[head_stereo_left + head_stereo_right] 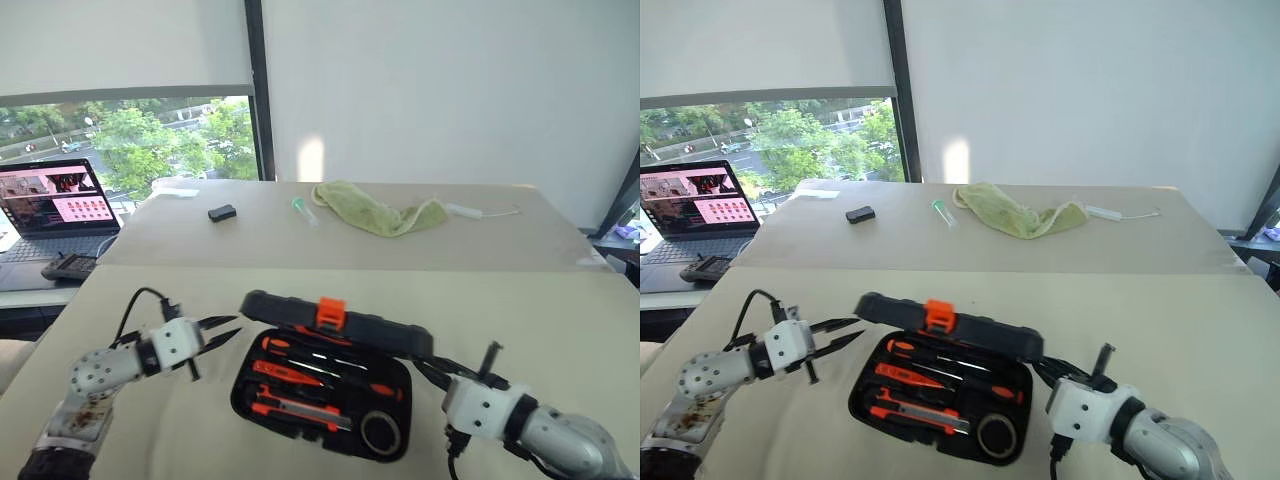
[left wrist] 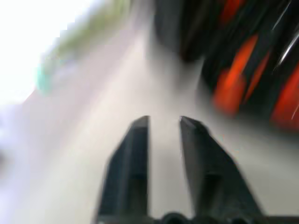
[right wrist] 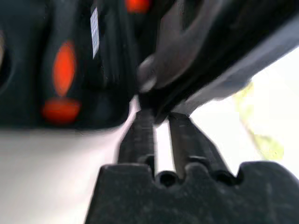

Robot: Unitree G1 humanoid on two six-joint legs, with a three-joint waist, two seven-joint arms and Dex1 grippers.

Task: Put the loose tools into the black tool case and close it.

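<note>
With the lid half raised (image 1: 375, 332) on my right gripper and the case's other end (image 1: 243, 388) free, my left gripper next braces that end of the case before I press the latch.
The black tool case (image 1: 243, 396) lies on the near table with its lid (image 1: 375, 330) standing half raised, orange latch (image 1: 330, 313) on top. In its tray lie black-and-orange screwdrivers (image 1: 300, 353), a utility knife (image 1: 300, 412) and a black tape roll (image 1: 381, 432). My left gripper (image 1: 238, 327) hovers just left of the lid's left end, open and holding nothing; in the left wrist view its fingers (image 2: 135, 154) stand apart over bare table. My right gripper (image 1: 420, 366) sits at the case's right end under the lid, its jaws a narrow slit apart (image 3: 161, 114), the tips against the case's edge.
On the far table lie a small black box (image 1: 222, 212), a green-capped tube (image 1: 303, 208), a green cloth (image 1: 380, 212) and a white cable (image 1: 482, 211). A laptop (image 1: 55, 205) and a dark handset (image 1: 68, 266) sit on a desk at the left.
</note>
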